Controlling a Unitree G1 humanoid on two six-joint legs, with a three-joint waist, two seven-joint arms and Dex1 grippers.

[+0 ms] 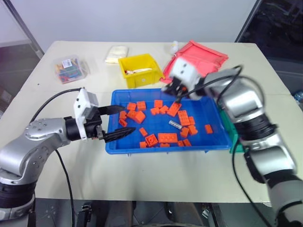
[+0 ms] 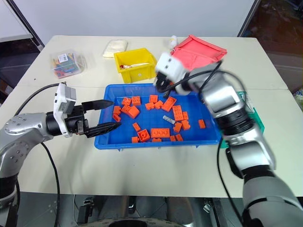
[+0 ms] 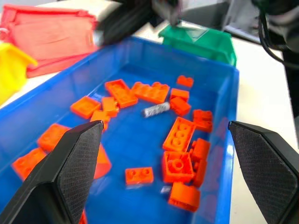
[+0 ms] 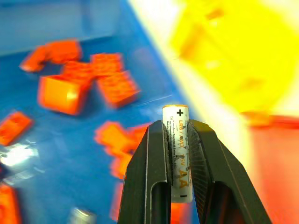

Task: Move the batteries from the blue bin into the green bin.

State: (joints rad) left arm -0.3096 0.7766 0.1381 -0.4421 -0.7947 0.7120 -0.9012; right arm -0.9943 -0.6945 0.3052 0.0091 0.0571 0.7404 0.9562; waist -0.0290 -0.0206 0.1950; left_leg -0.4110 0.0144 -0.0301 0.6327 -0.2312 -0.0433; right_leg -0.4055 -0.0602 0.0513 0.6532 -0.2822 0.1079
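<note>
My right gripper should keep going to the green bin (image 2: 256,122) and let go there, as its fingers hold only the white battery (image 4: 179,149), clear of the orange bricks.
The blue bin (image 1: 165,147) sits mid-table, strewn with orange bricks. One battery (image 1: 175,124) lies on its floor among them. A second battery (image 4: 179,154), a white AA cell, stands upright between the fingers of my right gripper (image 4: 177,125), which is shut on it. That gripper (image 1: 173,89) hangs above the bin's far edge. The green bin (image 3: 201,42) stands just past the blue bin's right end, mostly hidden behind my right arm in the eye views. My left gripper (image 1: 122,120) is open at the bin's left end, with nothing between its fingers.
A yellow bin (image 1: 137,70) and a pink-red tray (image 1: 201,59) stand behind the blue bin. A clear box of coloured bits (image 1: 70,68) and a white bag (image 1: 117,53) lie at the back left. Orange bricks (image 1: 163,137) surround the loose battery.
</note>
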